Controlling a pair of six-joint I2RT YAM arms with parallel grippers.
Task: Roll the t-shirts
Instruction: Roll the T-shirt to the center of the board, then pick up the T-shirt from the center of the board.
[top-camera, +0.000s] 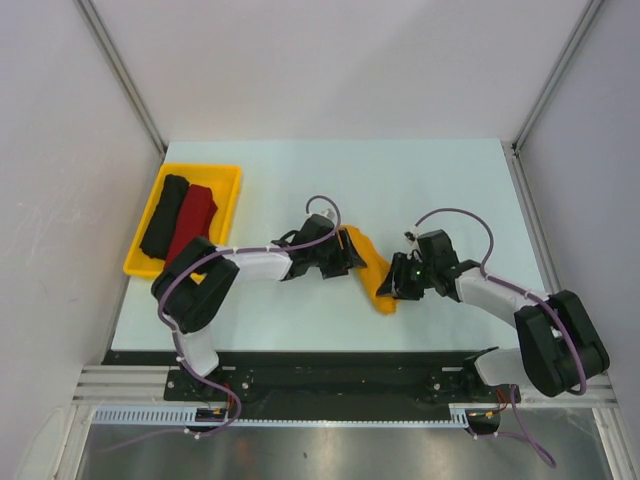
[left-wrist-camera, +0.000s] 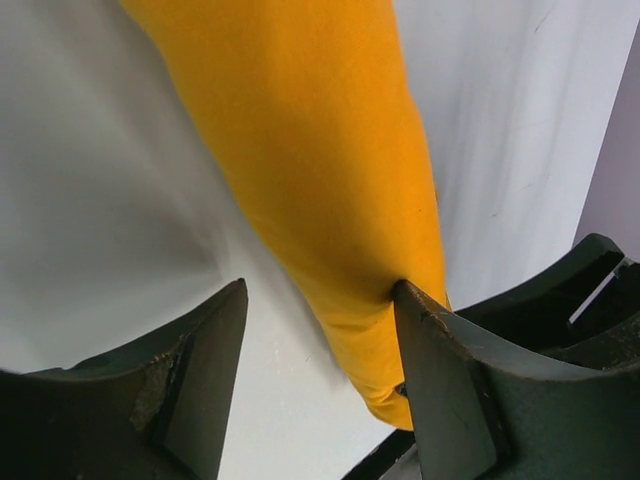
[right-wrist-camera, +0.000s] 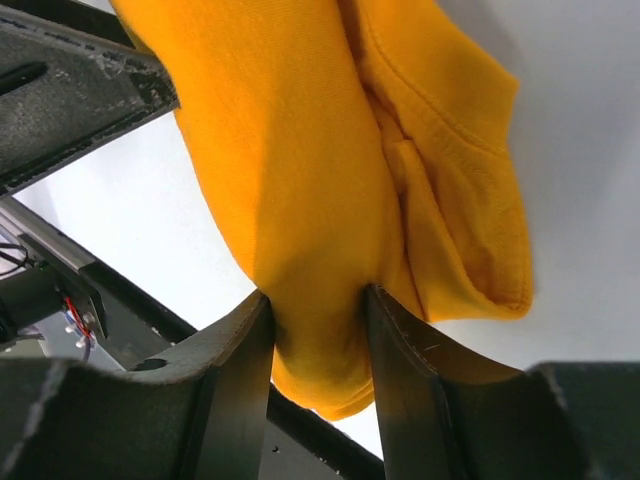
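Next, I open my right gripper and take the roll to the yellow tray with my left gripper, because my right gripper is holding the roll's near end, far from the tray.
The mustard-orange t-shirt lies as a long roll in the middle of the table, between my two grippers. My left gripper stands open at its upper end. In the left wrist view the roll touches only the right finger, with bare table between it and the other finger, and the left gripper grips nothing. My right gripper is at the roll's near end. In the right wrist view the right gripper is shut on a bunched fold of the orange t-shirt. A black roll and a dark red roll lie in the tray.
A yellow plastic tray sits at the table's far left, holding the two rolls. White table surface stretches behind and to the right of the arms. Grey walls close in both sides. The left arm's dark finger shows at the right wrist view's upper left.
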